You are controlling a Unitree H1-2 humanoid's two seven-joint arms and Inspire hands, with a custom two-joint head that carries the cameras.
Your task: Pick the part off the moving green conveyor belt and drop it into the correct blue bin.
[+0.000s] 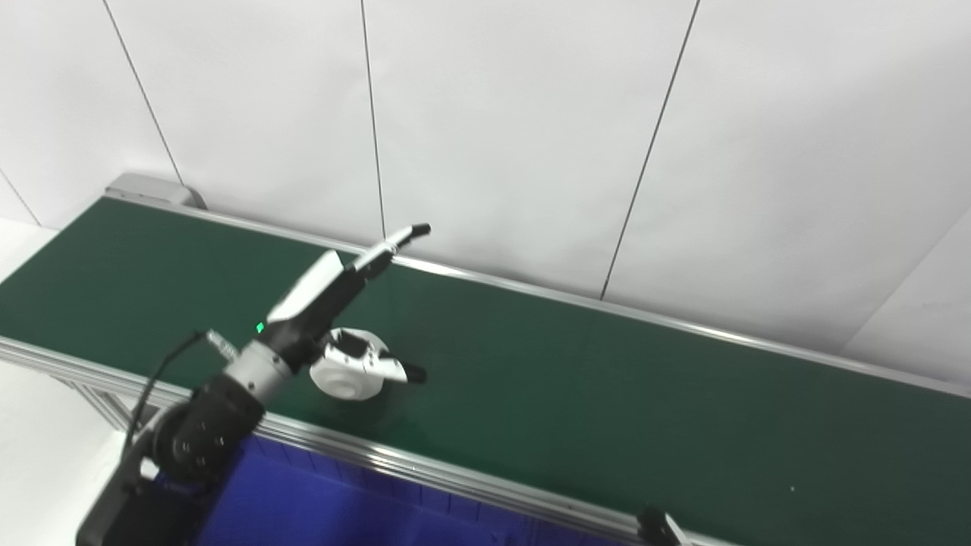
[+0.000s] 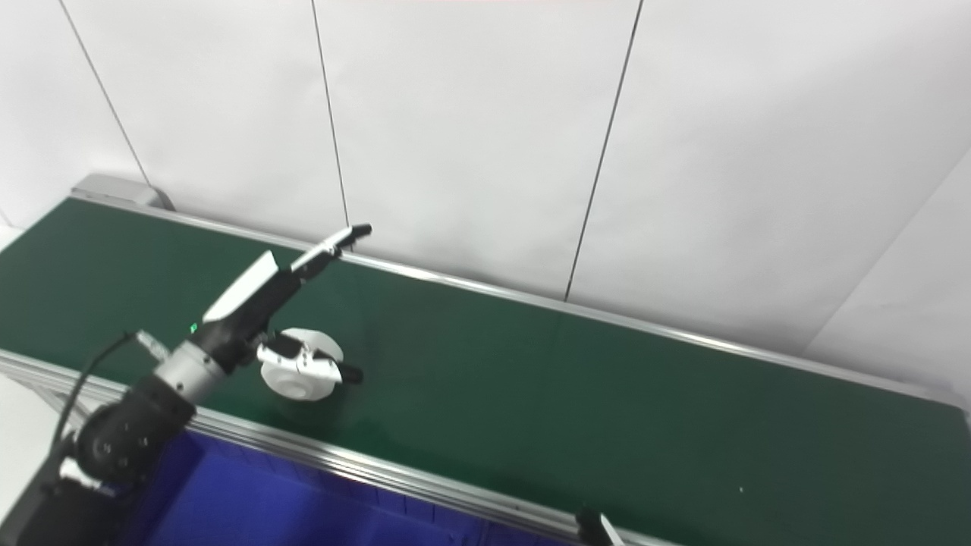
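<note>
My gripper will drop the white part (image 1: 347,381) into the blue bin, and the part will roll across the bin because it has a round outline (image 1: 329,392).
A white round part (image 1: 343,382) lies on the green conveyor belt (image 1: 576,379) near its front edge; it also shows in the right eye view (image 2: 297,381). My left hand (image 1: 341,303) is over the belt, open. Its fingers (image 1: 394,243) stretch out straight toward the far rail, well above the part. Its thumb (image 1: 383,365) lies across the top of the part. The hand is not closed around the part. Only a small dark tip of my right hand (image 1: 658,526) shows at the bottom edge.
A blue bin (image 1: 318,508) sits below the belt's front rail (image 1: 455,474), under my left forearm. A white panelled wall (image 1: 531,136) stands behind the far rail. A grey end housing (image 1: 152,187) caps the belt at the far left.
</note>
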